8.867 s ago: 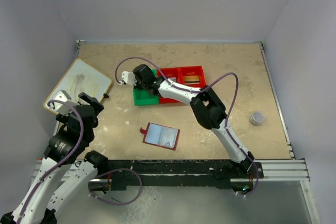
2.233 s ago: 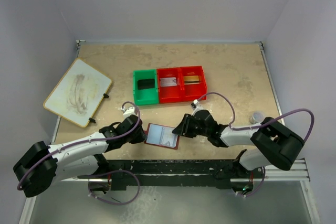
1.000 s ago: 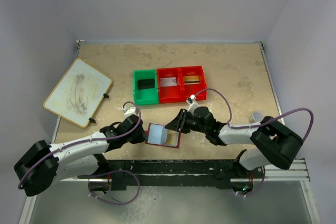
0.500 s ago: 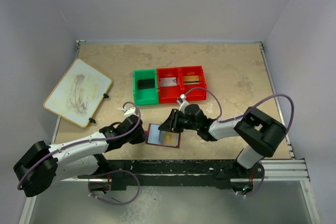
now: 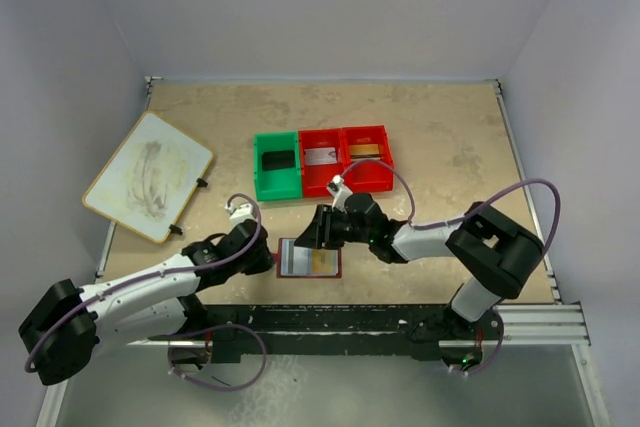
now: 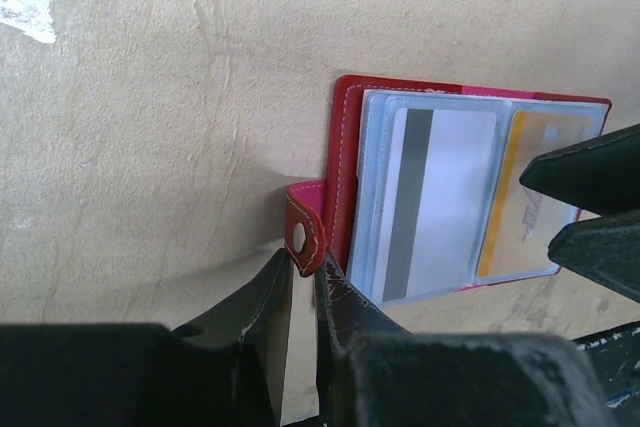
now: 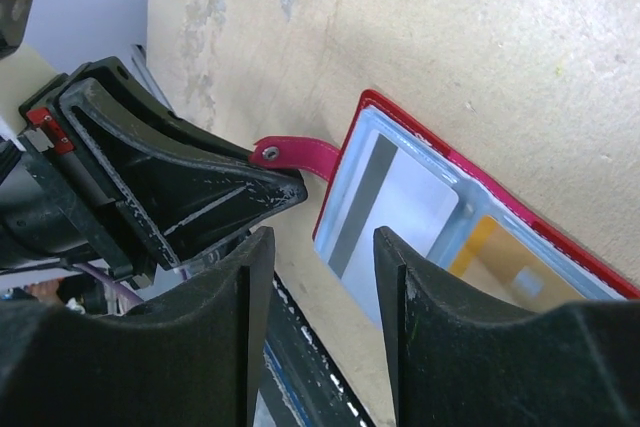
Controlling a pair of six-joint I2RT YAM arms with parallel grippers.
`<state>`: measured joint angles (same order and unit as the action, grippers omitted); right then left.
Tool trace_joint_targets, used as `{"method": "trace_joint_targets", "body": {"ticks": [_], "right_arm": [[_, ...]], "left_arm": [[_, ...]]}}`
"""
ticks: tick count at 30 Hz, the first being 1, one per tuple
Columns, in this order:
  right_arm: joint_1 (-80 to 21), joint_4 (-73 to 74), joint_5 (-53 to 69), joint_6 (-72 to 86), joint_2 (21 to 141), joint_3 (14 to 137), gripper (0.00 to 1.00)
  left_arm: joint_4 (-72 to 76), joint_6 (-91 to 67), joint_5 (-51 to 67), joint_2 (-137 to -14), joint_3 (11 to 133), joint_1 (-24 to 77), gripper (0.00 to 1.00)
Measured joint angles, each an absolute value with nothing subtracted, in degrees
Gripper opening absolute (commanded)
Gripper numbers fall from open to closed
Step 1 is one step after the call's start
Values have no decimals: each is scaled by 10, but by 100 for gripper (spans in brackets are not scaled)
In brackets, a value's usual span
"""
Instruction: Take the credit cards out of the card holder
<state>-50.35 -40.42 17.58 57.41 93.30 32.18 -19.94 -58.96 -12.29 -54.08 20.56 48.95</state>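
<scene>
I should pinch the edge of the silver-grey card itself by the gold card (image 6: 481, 237) with my right gripper, because my left gripper holds only the red tab (image 6: 306, 211), beside that card's sleeve.
The maroon card holder (image 5: 310, 259) lies open near the table's front edge, its clear sleeves facing up. The left wrist view shows a silver-grey card (image 6: 440, 197) and a gold card (image 6: 530, 197) in those sleeves. My left gripper (image 5: 264, 253) is shut on the holder's red tab (image 6: 305, 232) at its left edge. My right gripper (image 5: 318, 230) hovers open just above the holder (image 7: 455, 197), with nothing between its fingers (image 7: 385, 257). More credit cards lie in the bin: a black one (image 5: 275, 160), a silver one (image 5: 322, 156) and a gold-brown one (image 5: 365, 151).
The green-and-red bin tray (image 5: 300, 190) stands just behind the holder. A large white board (image 5: 148, 177) lies at the back left. The black rail of the arm bases (image 5: 330, 322) runs close in front of the holder.
My right gripper has moved left over the holder and its jaws have opened wider. The raised sleeve page has gone down flat, showing the gold card. The left gripper kept hold of the tab.
</scene>
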Motion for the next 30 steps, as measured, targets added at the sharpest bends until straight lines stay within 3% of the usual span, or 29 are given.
{"method": "trace_joint_targets", "body": {"ticks": [15,30], "right_arm": [[-503,-390,155,555,858,297,45],[-503,-446,161,592,917,253,39]], "left_arm": [[-223,-590,-137,-520,223,489,18],[-180,-575,-102,-516,233,490,25]]}}
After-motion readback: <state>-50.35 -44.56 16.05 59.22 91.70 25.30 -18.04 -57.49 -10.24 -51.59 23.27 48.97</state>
